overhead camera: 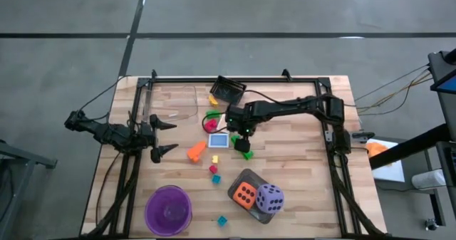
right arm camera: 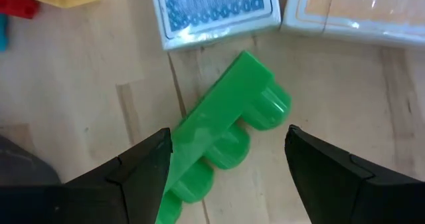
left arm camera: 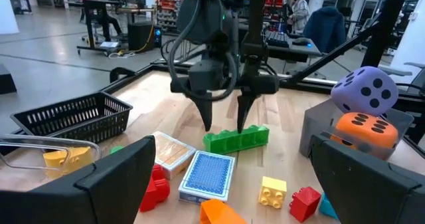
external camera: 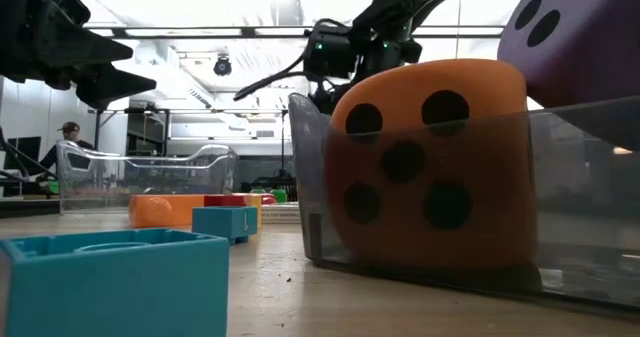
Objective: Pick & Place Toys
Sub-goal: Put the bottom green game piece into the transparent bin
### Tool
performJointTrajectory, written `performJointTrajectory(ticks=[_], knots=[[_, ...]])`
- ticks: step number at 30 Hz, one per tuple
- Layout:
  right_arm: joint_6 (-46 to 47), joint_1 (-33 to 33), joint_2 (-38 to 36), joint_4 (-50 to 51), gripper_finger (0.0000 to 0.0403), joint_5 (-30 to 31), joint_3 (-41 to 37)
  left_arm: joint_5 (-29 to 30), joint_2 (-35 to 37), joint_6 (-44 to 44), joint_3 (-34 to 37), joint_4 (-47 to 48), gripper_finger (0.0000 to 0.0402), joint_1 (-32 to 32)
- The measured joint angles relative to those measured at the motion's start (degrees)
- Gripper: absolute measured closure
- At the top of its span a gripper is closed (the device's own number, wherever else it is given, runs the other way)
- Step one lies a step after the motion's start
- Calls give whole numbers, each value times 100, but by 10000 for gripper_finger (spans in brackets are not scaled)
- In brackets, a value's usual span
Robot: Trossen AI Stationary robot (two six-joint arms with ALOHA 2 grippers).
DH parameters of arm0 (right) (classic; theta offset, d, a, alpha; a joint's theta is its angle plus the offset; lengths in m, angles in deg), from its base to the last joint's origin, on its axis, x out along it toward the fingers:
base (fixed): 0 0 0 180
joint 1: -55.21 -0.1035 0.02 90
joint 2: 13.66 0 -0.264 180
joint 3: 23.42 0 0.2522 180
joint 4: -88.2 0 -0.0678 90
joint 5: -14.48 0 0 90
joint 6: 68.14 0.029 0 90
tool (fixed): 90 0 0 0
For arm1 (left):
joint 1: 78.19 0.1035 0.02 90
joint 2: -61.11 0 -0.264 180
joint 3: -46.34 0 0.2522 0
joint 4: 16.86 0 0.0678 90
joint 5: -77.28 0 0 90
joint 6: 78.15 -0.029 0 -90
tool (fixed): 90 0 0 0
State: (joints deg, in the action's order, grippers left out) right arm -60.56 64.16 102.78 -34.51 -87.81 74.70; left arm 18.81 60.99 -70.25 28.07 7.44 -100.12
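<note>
I should keep closing in on the long green block (right arm camera: 211, 121) until both fingers grip its long sides (right arm camera: 229, 146), because it lies between my right gripper's open fingers, clear of the blue-backed card.
A long green block (right arm camera: 222, 141) lies flat on the wooden table near its middle; it also shows in the left wrist view (left arm camera: 237, 139) and the high view (overhead camera: 246, 152). My right gripper (right arm camera: 229, 164) is open just above it, fingers pointing down, one on either side of the block, which lies slantwise between them. A blue-backed card (overhead camera: 219, 139) lies beside the block. The orange die (overhead camera: 245, 194) and the purple die (overhead camera: 270, 198) sit in the grey tray (overhead camera: 249, 174). My left gripper (overhead camera: 173, 136) is open and empty at the table's left. My right gripper stands over the green block with one finger (right arm camera: 143, 167) close against the block's long side (right arm camera: 182, 141) and the other finger (right arm camera: 332, 177) apart from it. Whether the near finger touches the block, I cannot tell.
A black basket (overhead camera: 229, 90) stands at the far edge and a purple bowl (overhead camera: 169, 210) at the near left. Loose blocks lie around: orange (overhead camera: 197, 151), yellow (overhead camera: 213, 99), red and green (overhead camera: 211, 119), small ones (overhead camera: 214, 173), teal (overhead camera: 221, 220). A clear tray (overhead camera: 171, 112) lies near my left gripper.
</note>
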Motion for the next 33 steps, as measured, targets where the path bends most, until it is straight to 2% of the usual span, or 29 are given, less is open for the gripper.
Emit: performJointTrajectory(ticks=[8,16,20,26,29,33], knots=[[2,4,283,-13,117,-66,134,0,-2,9,2,-1,3,0],[-41,4,359,86,117,193,229,0,-2,9,2,0,3,0],[-85,4,354,90,117,485,229,0,-2,9,2,0,3,0],[-158,27,380,198,118,1233,179,0,-1,9,2,-3,3,-1],[-162,39,396,314,138,1295,142,-2,-2,12,3,-14,3,-2],[-209,39,383,324,203,1309,146,0,0,12,4,-17,3,-2]])
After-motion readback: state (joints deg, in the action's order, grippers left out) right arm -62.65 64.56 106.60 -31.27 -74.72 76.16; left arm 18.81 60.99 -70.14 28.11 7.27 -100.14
